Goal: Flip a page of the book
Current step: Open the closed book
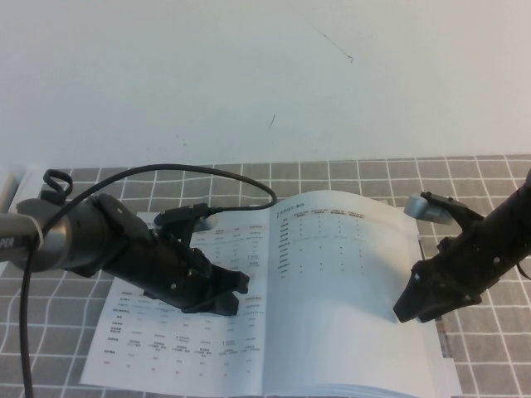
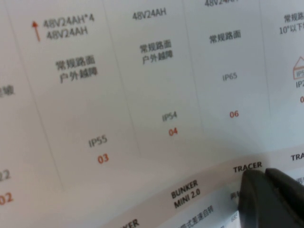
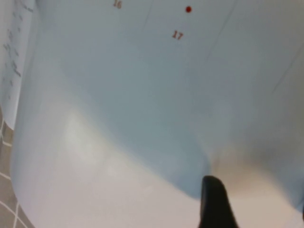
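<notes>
The page (image 1: 353, 311) bulges (image 1: 323, 203) between the spine and its free edge, so I expect it to arch up into a tall curl as I carry it over.
The book (image 1: 249, 377) lies open on the table. Its right-hand page (image 1: 340, 282) has a short table above blank space and bulges slightly. My right gripper (image 1: 407, 313) rests at this page's outer edge. In the right wrist view its fingers (image 3: 214, 202) stand apart over a curved, shaded leaf (image 3: 142, 95), and I cannot tell whether they hold any paper. My left gripper (image 1: 222, 303) presses on the left leaf (image 1: 166, 348), which is dense with tables, close to the spine. In the left wrist view its fingers (image 2: 251, 190) are together, touching the paper by the word TRACER.
A grey checked cloth (image 1: 489, 178) covers the table, with a white wall (image 1: 249, 75) behind it. A black cable (image 1: 199, 170) loops over my left arm. A narrow strip of something (image 1: 448, 356) shows beside the book's right edge.
</notes>
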`<action>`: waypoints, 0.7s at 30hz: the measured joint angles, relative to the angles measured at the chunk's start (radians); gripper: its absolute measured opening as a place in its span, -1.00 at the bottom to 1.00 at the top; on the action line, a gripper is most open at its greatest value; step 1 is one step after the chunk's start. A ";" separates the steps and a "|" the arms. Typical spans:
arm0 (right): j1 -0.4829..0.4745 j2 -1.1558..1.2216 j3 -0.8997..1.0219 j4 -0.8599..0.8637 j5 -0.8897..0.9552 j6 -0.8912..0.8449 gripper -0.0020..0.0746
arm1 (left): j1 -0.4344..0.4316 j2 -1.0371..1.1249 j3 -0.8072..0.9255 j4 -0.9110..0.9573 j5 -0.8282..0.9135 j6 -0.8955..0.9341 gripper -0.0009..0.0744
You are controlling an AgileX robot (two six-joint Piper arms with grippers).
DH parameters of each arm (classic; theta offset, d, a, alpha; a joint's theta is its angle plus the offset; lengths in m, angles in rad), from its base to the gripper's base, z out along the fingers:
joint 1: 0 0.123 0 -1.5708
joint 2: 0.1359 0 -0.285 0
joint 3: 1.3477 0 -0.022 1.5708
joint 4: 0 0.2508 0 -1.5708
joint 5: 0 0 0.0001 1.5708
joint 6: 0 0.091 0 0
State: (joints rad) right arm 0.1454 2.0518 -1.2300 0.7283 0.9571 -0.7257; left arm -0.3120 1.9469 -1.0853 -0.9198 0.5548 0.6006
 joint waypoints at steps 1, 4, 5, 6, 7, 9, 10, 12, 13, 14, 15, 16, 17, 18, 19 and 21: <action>0.000 0.000 0.000 0.002 0.000 0.005 0.06 | 0.000 0.000 0.000 -0.002 0.000 0.003 -0.99; 0.007 0.000 0.001 0.013 -0.005 0.007 0.06 | 0.000 0.000 0.000 -0.009 0.000 0.017 -0.99; 0.009 0.000 0.001 0.024 -0.006 0.007 0.06 | 0.000 0.000 0.000 -0.012 0.000 0.022 -0.99; 0.013 0.000 0.001 0.038 -0.007 0.007 0.06 | 0.000 0.000 0.000 -0.015 0.000 0.026 -0.99; 0.018 0.004 0.001 0.057 -0.009 0.007 0.06 | 0.000 0.000 0.000 -0.016 0.000 0.031 -0.99; 0.022 0.011 0.001 0.106 -0.010 -0.018 0.06 | 0.000 0.002 0.000 -0.025 0.000 0.040 -0.99; 0.027 0.017 0.001 0.139 -0.012 -0.038 0.06 | 0.000 0.002 0.000 -0.025 0.000 0.043 -0.99; 0.036 0.023 0.001 0.206 -0.014 -0.073 0.06 | 0.000 0.002 0.000 -0.035 0.000 0.046 -0.99; 0.041 0.023 0.001 0.247 -0.014 -0.095 0.06 | 0.000 0.004 0.000 -0.039 0.000 0.047 -0.99; 0.041 0.025 0.001 0.290 -0.010 -0.122 0.06 | 0.000 0.004 0.000 -0.044 0.000 0.047 -0.99; 0.041 0.025 0.001 0.333 0.001 -0.149 0.06 | 0.000 0.004 0.000 -0.045 0.000 0.049 -0.99; 0.041 0.027 0.001 0.373 0.011 -0.174 0.06 | 0.000 0.004 0.000 -0.048 0.000 0.051 -0.99; 0.041 0.027 0.001 0.403 0.019 -0.191 0.06 | 0.000 0.004 0.000 -0.048 0.000 0.054 -0.99; 0.041 0.028 0.001 0.433 0.024 -0.204 0.06 | 0.000 0.004 0.000 -0.050 0.000 0.058 -0.99; 0.041 0.028 0.001 0.459 0.027 -0.223 0.06 | 0.000 0.004 0.000 -0.050 0.000 0.061 -0.99; 0.045 0.028 0.001 0.493 0.030 -0.241 0.06 | 0.000 0.004 0.000 -0.051 0.000 0.062 -0.99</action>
State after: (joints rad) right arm 0.1908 2.0793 -1.2285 1.2209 0.9875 -0.9670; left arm -0.3120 1.9512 -1.0853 -0.9707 0.5548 0.6625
